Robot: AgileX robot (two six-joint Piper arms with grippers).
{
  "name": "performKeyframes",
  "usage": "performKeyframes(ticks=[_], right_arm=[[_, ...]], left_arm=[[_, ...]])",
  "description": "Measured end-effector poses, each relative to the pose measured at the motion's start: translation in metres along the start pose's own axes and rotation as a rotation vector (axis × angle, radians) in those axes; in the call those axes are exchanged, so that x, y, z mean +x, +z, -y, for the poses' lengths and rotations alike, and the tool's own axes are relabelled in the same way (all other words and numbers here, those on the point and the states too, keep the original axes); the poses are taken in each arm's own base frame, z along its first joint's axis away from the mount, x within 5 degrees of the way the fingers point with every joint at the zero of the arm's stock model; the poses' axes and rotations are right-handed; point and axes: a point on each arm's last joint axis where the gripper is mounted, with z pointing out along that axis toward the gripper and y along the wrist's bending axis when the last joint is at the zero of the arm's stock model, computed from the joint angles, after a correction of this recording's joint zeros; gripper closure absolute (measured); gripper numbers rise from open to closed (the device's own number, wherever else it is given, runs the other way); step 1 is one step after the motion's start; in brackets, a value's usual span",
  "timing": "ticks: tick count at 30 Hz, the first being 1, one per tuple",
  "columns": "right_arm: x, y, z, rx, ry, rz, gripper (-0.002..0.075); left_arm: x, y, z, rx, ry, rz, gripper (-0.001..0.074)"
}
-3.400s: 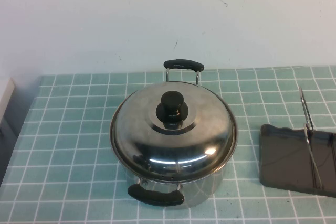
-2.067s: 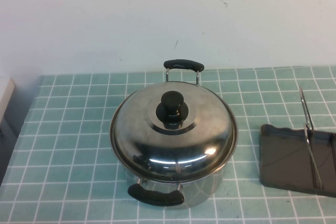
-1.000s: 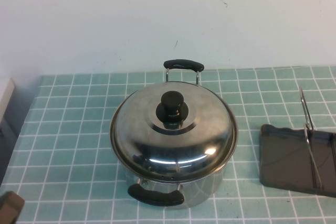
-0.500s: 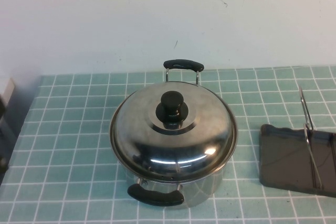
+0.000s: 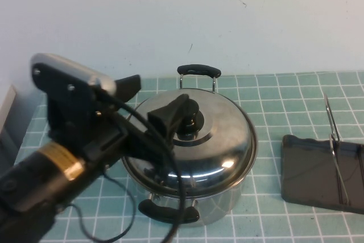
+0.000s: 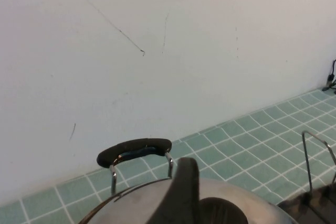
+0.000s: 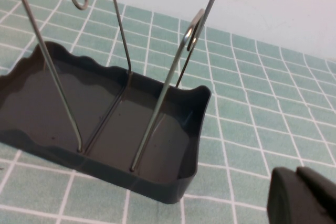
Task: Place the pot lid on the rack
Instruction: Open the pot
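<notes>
The lid's rim [image 5: 243,176] sits clear of the handles. The pot lid [image 5: 219,140] should come free and leave the pot in place when I lift the knob.
The pot lid [image 5: 222,146] is shiny steel with a black knob [image 5: 192,120]. It sits closed on the steel pot [image 5: 227,204] in the middle of the table. My left gripper [image 5: 152,101] reaches in from the lower left, open, just left of the knob and above the lid, holding nothing. One of its fingers [image 6: 181,192] shows in the left wrist view over the lid [image 6: 126,208]. The dark grey rack [image 5: 310,177] with wire loops [image 5: 333,140] stands at the right, empty. My right gripper [image 7: 302,199] is shut, low beside the rack [image 7: 191,129], and out of the high view.
The pot's black handles point to the far side [image 5: 198,71] and the near side [image 5: 169,213]. The white wall [image 5: 182,21] rises close behind the pot. A cable [image 5: 179,197] from the left arm hangs over the lid's near left part.
My left arm has swung in from the lower left and now reaches over the lid's left side towards the knob. The pot, lid and rack have not moved.
</notes>
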Motion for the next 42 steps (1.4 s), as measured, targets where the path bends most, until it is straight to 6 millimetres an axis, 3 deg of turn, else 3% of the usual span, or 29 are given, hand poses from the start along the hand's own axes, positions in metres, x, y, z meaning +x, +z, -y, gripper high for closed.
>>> performKeyframes(ticks=[9,18,23,28,38,42], right_arm=[[0.0,0.0,0.0,0.0,0.0,0.0,0.0727],[0.0,0.0,0.0,0.0,0.0,0.0,0.0727],[0.0,0.0,0.0,0.0,0.0,0.0,0.0727],[0.0,0.0,0.0,0.0,0.0,0.0,0.0727],[0.0,0.0,0.0,0.0,0.0,0.0,0.0727],[0.0,0.0,0.0,0.002,-0.005,0.0,0.0727]], left_arm=[[0.044,0.05,-0.007,0.002,-0.015,0.043,0.0101],[0.078,0.073,-0.019,-0.075,-0.004,0.048,0.0155],[0.08,0.085,-0.017,-0.05,0.021,0.047,0.0227],[0.079,0.094,-0.017,-0.048,0.023,0.03,0.0422],[0.076,0.093,-0.016,-0.046,0.025,0.029,0.0425],[0.052,0.083,-0.012,-0.036,0.022,0.095,0.0425]])
